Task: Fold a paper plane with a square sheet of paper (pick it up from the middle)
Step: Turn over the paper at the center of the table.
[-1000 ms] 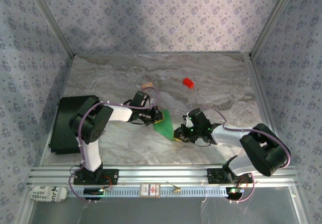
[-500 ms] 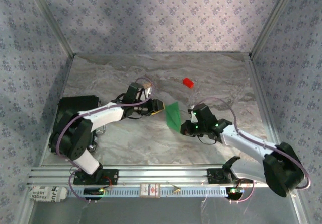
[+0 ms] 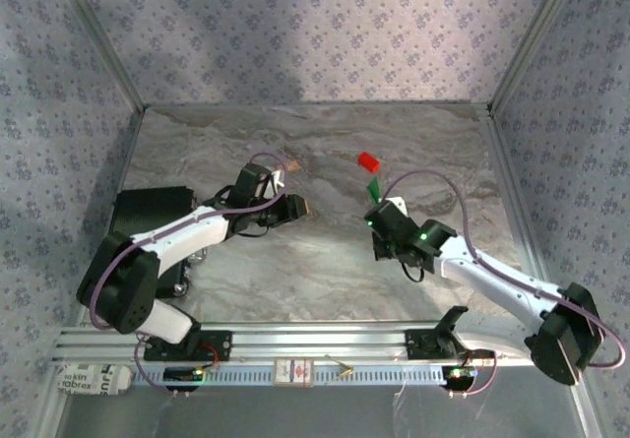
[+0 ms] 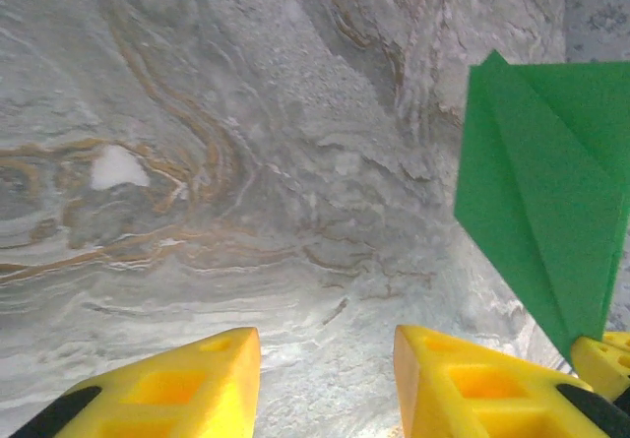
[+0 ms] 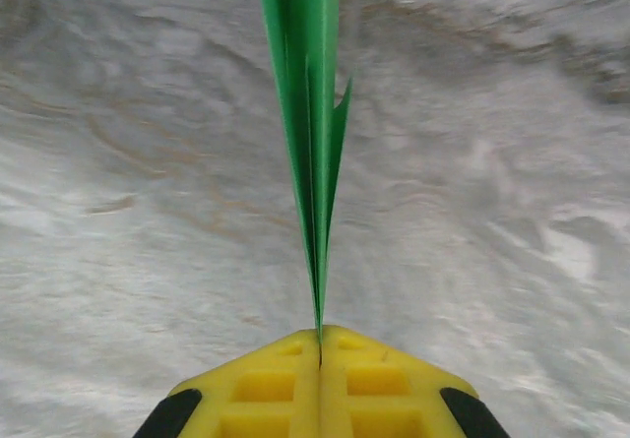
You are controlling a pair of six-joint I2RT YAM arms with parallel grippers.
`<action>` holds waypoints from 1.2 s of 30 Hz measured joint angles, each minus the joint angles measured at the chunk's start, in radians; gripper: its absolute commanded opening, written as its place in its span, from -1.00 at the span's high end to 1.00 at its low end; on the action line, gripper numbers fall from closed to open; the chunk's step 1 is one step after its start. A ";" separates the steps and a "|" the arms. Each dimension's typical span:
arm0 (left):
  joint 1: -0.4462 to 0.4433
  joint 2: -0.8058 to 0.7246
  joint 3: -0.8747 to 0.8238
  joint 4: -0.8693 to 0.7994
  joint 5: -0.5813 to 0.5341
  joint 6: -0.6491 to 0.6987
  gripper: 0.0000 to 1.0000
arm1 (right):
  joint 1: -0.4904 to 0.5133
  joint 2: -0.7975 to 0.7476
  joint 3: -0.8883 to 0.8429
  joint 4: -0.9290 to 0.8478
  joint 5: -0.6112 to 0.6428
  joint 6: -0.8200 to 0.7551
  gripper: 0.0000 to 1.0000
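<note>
The green paper [image 3: 374,190] is standing edge-on, held by its pointed end in my right gripper, so next my right gripper puts it down flat nearer my left gripper [image 3: 346,233] first.
The green paper is a broad sheet with one end folded to a point, the unfinished paper plane [image 5: 307,84]. My right gripper [image 5: 320,338] is shut on its pointed tip, so it stands edge-on above the marble table. From above, the paper plane [image 3: 373,190] shows as a thin green sliver in my right gripper [image 3: 375,205], just below the red block. My left gripper [image 3: 301,207] is to its left, apart from it. In the left wrist view my left gripper [image 4: 325,359] is open with bare table between its fingers. The paper plane [image 4: 536,192] is off to their right.
A small red block [image 3: 368,161] lies on the table just beyond the paper. A tiny tan piece [image 3: 288,168] sits behind my left arm. A black box [image 3: 143,212] stands at the table's left edge. Metal frame rails and patterned walls enclose the table.
My left gripper has opened and let go of the paper. My right gripper has carried the paper back and to the right, towards the red block, turning it edge-on.
</note>
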 measured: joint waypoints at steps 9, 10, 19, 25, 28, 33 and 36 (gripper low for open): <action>0.060 -0.099 -0.072 -0.019 -0.096 -0.023 0.18 | 0.205 0.278 0.105 -0.154 0.208 0.003 0.87; 0.066 -0.107 -0.080 -0.019 -0.101 -0.026 0.18 | 0.225 0.304 0.110 -0.153 0.208 0.003 0.85; 0.113 -0.140 -0.113 -0.025 -0.119 -0.040 0.19 | 0.343 0.433 0.136 -0.052 0.114 -0.016 0.47; 0.113 -0.140 -0.121 -0.011 -0.095 -0.046 0.22 | 0.325 0.381 0.105 0.074 0.011 -0.033 0.28; 0.113 -0.137 -0.124 0.001 -0.071 -0.052 0.25 | 0.252 0.267 0.023 0.178 -0.089 -0.028 0.41; 0.113 -0.107 -0.131 0.029 -0.027 -0.070 0.32 | 0.019 0.148 -0.132 0.364 -0.305 -0.004 0.77; 0.112 -0.089 -0.134 0.040 -0.005 -0.078 0.36 | -0.095 0.144 -0.210 0.461 -0.442 0.013 0.81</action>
